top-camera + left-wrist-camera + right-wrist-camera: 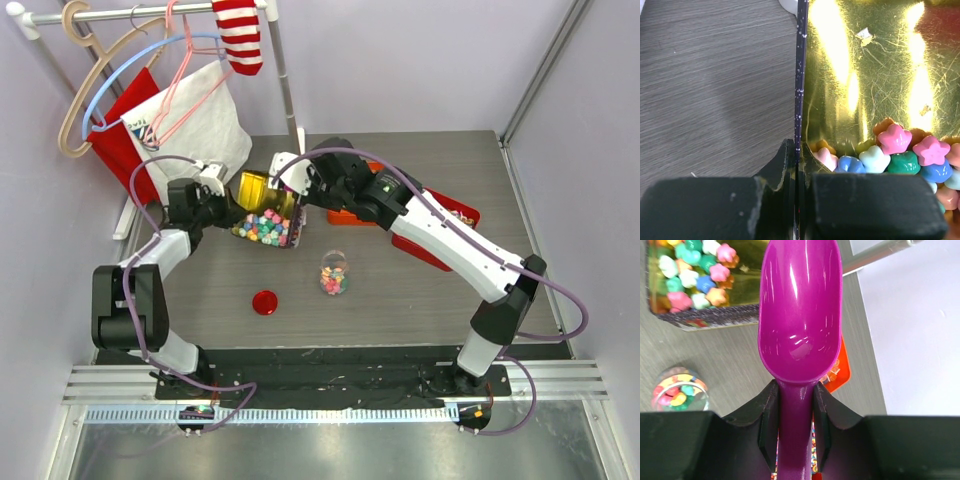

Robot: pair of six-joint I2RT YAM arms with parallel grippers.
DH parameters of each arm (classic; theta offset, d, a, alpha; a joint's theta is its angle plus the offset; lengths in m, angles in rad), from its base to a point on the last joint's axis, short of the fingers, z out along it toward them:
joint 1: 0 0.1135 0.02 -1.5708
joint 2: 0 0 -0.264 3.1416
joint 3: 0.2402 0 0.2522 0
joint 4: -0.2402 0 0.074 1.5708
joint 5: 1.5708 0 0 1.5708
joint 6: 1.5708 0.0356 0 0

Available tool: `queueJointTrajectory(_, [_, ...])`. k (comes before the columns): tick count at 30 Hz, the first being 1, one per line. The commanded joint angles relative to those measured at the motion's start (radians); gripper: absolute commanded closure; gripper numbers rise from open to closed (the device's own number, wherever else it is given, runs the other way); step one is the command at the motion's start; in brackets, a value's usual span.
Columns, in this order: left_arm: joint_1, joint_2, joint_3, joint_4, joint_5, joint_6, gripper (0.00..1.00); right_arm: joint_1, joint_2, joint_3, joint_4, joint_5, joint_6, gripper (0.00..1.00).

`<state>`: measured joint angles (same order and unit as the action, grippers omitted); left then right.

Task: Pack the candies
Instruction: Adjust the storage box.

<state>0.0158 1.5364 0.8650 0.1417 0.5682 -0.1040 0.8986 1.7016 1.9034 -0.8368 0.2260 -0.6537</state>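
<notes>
My right gripper should come in from the jar's side, because the candies are piled up at the tin's near side (262, 239) but the empty scoop is by the rail's pole.
The candies (265, 228) are small pastel star-shaped sweets piled in a dark tin with a gold inside (252, 187). My left gripper (228, 208) is shut on the tin's left wall (800, 75), with candies (895, 150) just inside. My right gripper (292, 178) is shut on the handle of an empty purple scoop (800, 305), held just past the tin's (705, 320) right edge. A small clear jar (334, 272), also in the right wrist view (677, 390), stands open in front of the tin with some candies in it.
The jar's red lid (264, 302) lies on the table to its front left. An orange tin (350, 215) and a red tin (455, 215) sit under the right arm. A clothes rail with hangers and bags (170, 110) stands at the back left.
</notes>
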Motion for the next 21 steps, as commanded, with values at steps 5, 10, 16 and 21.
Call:
queueJointTrajectory(5, [0.019,0.054,0.114,-0.065,0.240,-0.043,1.00,-0.047,-0.062,-0.090,0.073,0.065,-0.115,0.99])
queueJointTrajectory(10, [0.019,0.113,0.184,-0.209,0.227,0.018,1.00,-0.070,-0.074,-0.121,0.073,0.085,-0.176,0.99])
queueJointTrajectory(16, [0.024,0.122,0.215,-0.272,0.246,0.046,1.00,-0.086,-0.054,-0.046,0.021,0.072,-0.228,0.99])
queueJointTrajectory(21, [0.024,0.166,0.258,-0.318,0.288,0.043,1.00,-0.086,-0.027,0.052,-0.031,0.056,-0.268,0.99])
